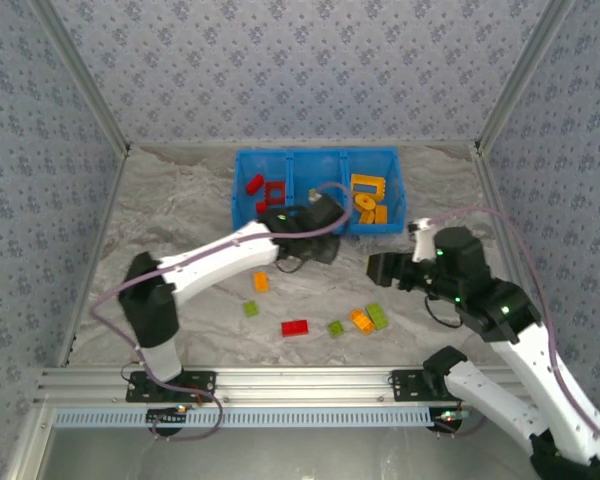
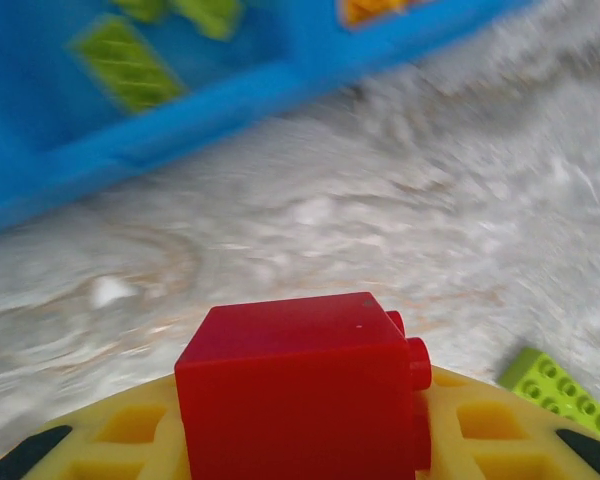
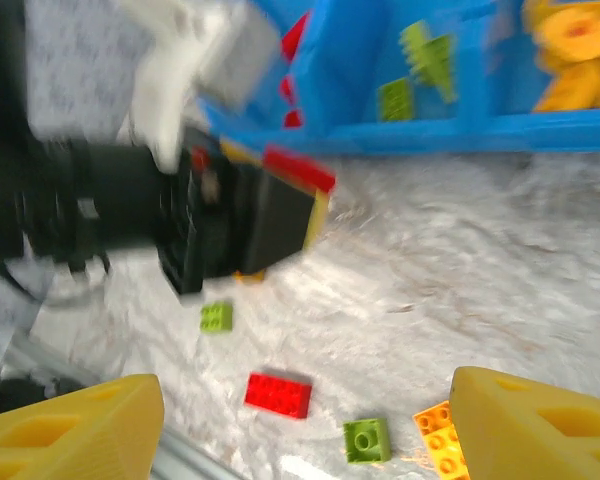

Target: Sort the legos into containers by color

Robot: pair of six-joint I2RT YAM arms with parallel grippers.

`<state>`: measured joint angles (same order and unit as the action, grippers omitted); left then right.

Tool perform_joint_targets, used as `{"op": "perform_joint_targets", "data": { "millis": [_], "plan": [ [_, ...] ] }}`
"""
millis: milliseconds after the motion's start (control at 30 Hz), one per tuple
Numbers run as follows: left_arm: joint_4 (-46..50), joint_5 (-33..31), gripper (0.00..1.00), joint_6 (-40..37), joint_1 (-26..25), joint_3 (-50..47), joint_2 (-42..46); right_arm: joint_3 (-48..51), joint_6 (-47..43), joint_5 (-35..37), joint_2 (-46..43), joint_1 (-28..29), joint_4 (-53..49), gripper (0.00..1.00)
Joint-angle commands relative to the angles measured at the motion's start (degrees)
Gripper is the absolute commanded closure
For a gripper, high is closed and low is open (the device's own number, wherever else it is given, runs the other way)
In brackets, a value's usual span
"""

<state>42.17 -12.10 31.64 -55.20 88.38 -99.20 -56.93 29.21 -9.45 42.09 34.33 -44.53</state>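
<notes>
The way to the orange brick (image 1: 261,282) is blocked by my left gripper's arm, so my left gripper should carry the red brick to the red compartment (image 1: 259,190) before my right gripper comes in.
My left gripper (image 1: 323,230) is shut on a red brick (image 2: 300,385), held just in front of the blue tray (image 1: 315,210), near its middle compartment. The right wrist view shows that gripper (image 3: 250,215) with the red brick (image 3: 298,168) at its tip. In the tray, red bricks (image 1: 265,188) lie on the left, green bricks (image 3: 420,65) in the middle and orange bricks (image 1: 368,195) on the right. My right gripper (image 1: 380,268) is open over the table with nothing between its fingers (image 3: 540,420). Loose on the table are a flat red brick (image 1: 295,327), green bricks (image 1: 336,328) (image 1: 251,309) (image 1: 378,315) and orange bricks (image 1: 360,320) (image 1: 261,282).
The left arm's white link (image 1: 215,260) stretches diagonally across the table's left half. Patterned walls with metal posts (image 1: 80,75) close in the sides and back. An aluminium rail (image 1: 300,380) runs along the near edge.
</notes>
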Motion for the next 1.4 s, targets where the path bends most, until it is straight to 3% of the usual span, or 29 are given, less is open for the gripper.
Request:
{"op": "perform_joint_targets", "data": {
  "millis": [0,167,367,533,833,967,1067,1367],
  "plan": [
    [0.81,-1.66,0.63,2.13,6.33,-5.42,4.22,-1.92,-2.38,9.53,6.16,11.81,6.63,0.22],
    [-0.59,1.45,0.64,0.05,16.44,-6.91,4.41,-5.83,-5.32,21.81,19.12,27.19,15.65,0.25],
    [-4.70,8.54,0.64,-0.38,25.41,-2.74,-3.44,-10.90,-10.91,35.61,34.58,36.48,25.49,0.25],
    [-9.41,16.71,0.63,0.41,29.28,1.35,-10.98,-16.19,-10.92,37.31,42.51,36.95,28.75,0.24],
    [-9.06,19.34,0.58,1.55,30.74,8.04,-19.68,-13.86,-7.37,36.57,42.55,36.20,29.46,0.24],
    [-9.69,20.06,0.44,2.15,31.03,8.03,-20.42,-13.46,-7.22,36.52,42.14,35.99,29.40,0.24],
    [-10.07,20.15,0.36,2.31,31.08,6.93,-18.76,-13.48,-6.68,36.95,42.00,35.74,28.64,0.24],
    [-10.86,17.15,0.34,3.92,30.38,0.06,-4.64,-8.78,-4.39,39.44,38.02,35.32,28.02,0.25]
  ]
}}
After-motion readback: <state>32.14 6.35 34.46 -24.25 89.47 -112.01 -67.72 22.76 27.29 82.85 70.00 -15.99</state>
